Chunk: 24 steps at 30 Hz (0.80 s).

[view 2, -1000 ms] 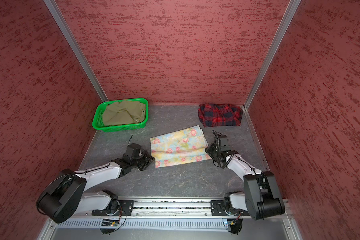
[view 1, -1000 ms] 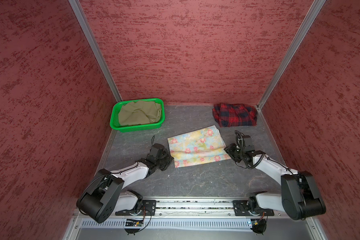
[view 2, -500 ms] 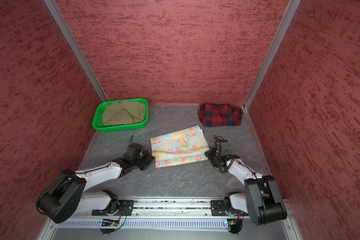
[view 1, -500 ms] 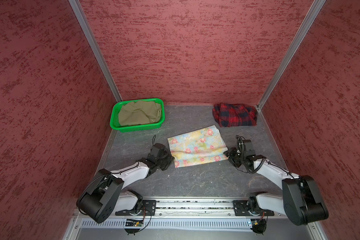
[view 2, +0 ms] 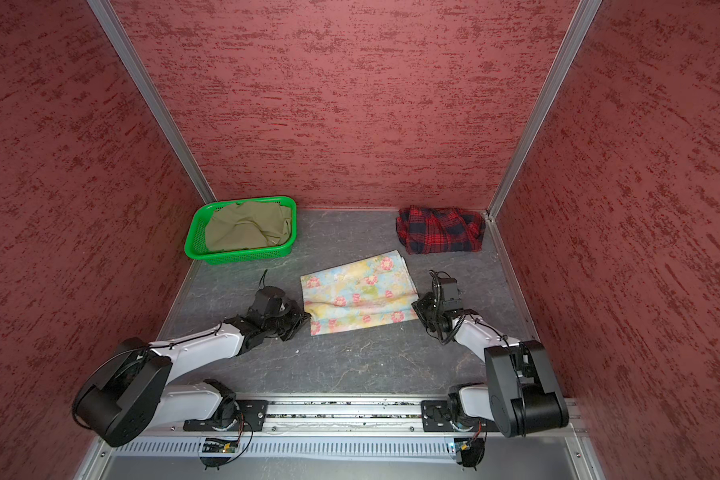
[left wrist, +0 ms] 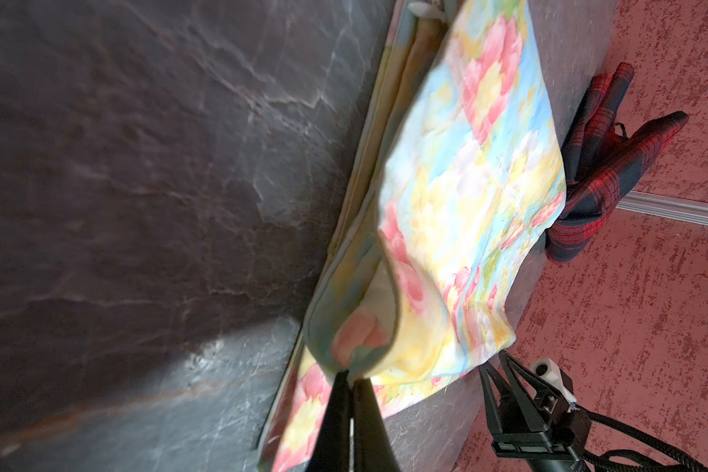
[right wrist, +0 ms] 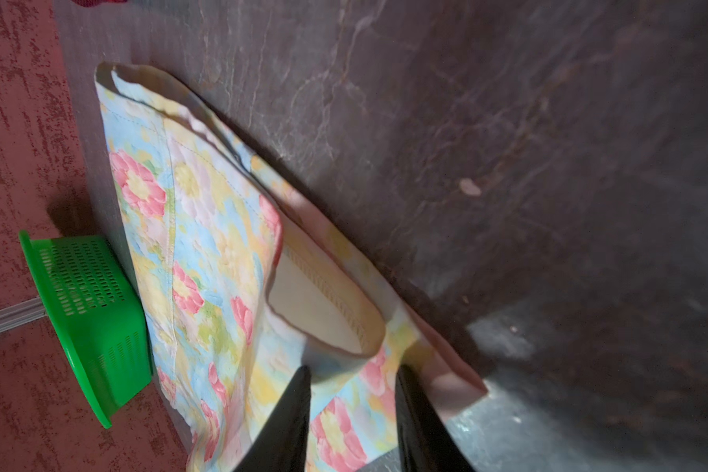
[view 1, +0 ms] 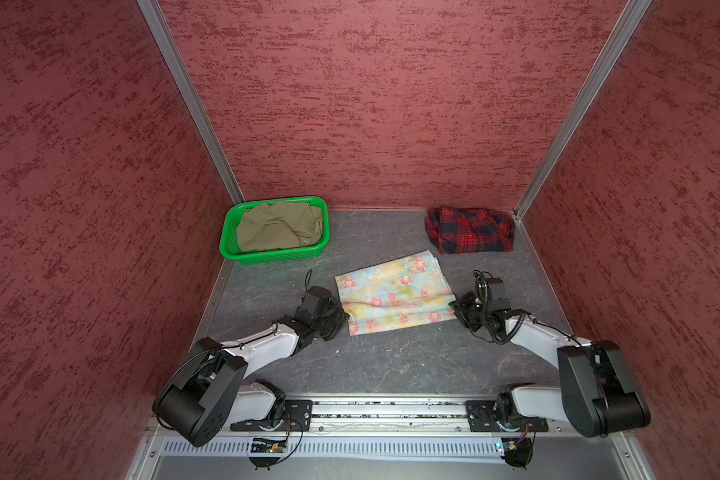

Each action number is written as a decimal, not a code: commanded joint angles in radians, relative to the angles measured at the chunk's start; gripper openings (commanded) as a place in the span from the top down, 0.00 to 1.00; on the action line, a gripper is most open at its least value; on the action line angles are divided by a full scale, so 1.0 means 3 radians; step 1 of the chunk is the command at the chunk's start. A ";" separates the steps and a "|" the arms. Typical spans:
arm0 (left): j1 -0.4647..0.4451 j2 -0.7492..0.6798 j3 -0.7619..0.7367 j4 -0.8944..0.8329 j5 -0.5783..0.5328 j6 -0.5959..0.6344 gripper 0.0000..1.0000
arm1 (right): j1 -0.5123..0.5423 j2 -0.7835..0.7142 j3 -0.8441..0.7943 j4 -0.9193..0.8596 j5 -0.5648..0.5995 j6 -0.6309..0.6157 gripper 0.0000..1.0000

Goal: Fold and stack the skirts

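Note:
The floral skirt's upper layer ends short of the lower layer's front edge, so the robot's right gripper should pinch the upper layer's raised edge and pull it forward.
The pastel floral skirt lies flat in the middle of the floor. My left gripper is shut on the upper layer at its left edge, which bulges up off the lower layer. My right gripper is at the skirt's right edge, jaws apart, with the cloth and a raised fold of the upper layer between the fingertips. The red-and-navy plaid skirt lies bunched in the back right corner. The olive skirt is crumpled inside the basket.
The green perforated basket stands at the back left against the wall. Red textured walls close in the floor on three sides. The arm bases sit on a metal rail at the front.
My right gripper has moved down onto the floral skirt's right edge and its jaws have narrowed. The left gripper has stayed where it was, shut on the cloth.

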 commanded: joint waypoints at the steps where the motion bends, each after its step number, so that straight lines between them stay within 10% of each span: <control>1: -0.0011 -0.0074 0.0088 -0.0027 -0.0027 0.0061 1.00 | -0.0020 0.0044 0.0060 0.0185 0.0065 0.0094 0.80; 4: -0.0004 -0.0097 0.0098 -0.0040 -0.0025 0.0074 1.00 | -0.0028 0.0134 0.0129 0.0213 0.0087 0.0057 1.00; 15: 0.0045 -0.0336 0.0273 -0.0344 -0.0086 0.0221 1.00 | -0.0035 0.0079 0.0497 -0.0099 0.0279 -0.0198 1.00; 24: 0.0038 -0.0227 0.0238 -0.0285 -0.0065 0.0209 1.00 | -0.0039 -0.0076 0.0348 -0.0303 0.0137 -0.0227 0.46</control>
